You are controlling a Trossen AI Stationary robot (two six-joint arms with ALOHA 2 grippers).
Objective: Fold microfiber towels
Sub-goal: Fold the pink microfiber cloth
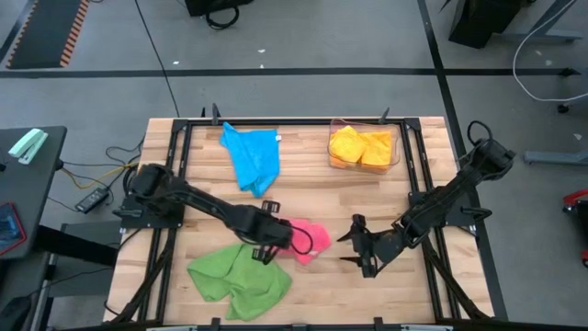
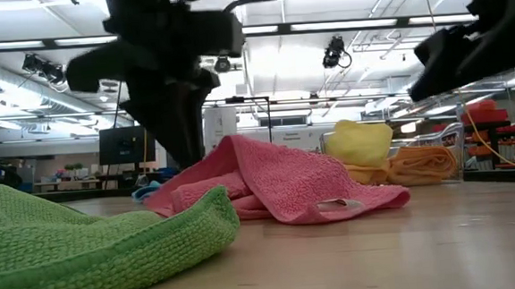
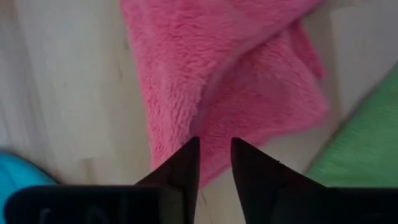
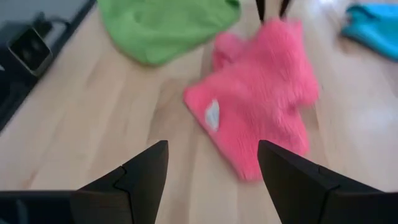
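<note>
The pink towel (image 1: 318, 237) is bunched up in rounded folds (image 4: 281, 59), so I expect it to open out into a much wider sheet when I pull its corners apart.
A crumpled pink towel (image 1: 310, 241) lies on the wooden table near its middle. My left gripper (image 3: 215, 146) comes down on the towel's left end, its fingers part open. A green towel (image 1: 239, 274) lies bunched at the near left and a blue towel (image 1: 253, 156) at the far side. My right gripper (image 1: 355, 249) hangs open just right of the pink towel with nothing between its fingers (image 4: 155, 165). Yellow and orange towels (image 1: 361, 147) sit in the clear bin. My left gripper is part open over the pink towel's left edge (image 3: 214, 127), coming steeply from above and slanting from the table's left. Whether it has any cloth between its two fingers, one layer or several, I cannot tell. The towel rests on the table in a loose heap (image 2: 278, 184), slack.
The clear bin (image 1: 395, 152) stands at the far right of the table. The green towel's near fold (image 2: 111, 243) lies close beside the pink towel. Bare wood (image 1: 386, 294) shows at the near right, under my right gripper. Black rails (image 1: 418, 156) run along both table sides.
</note>
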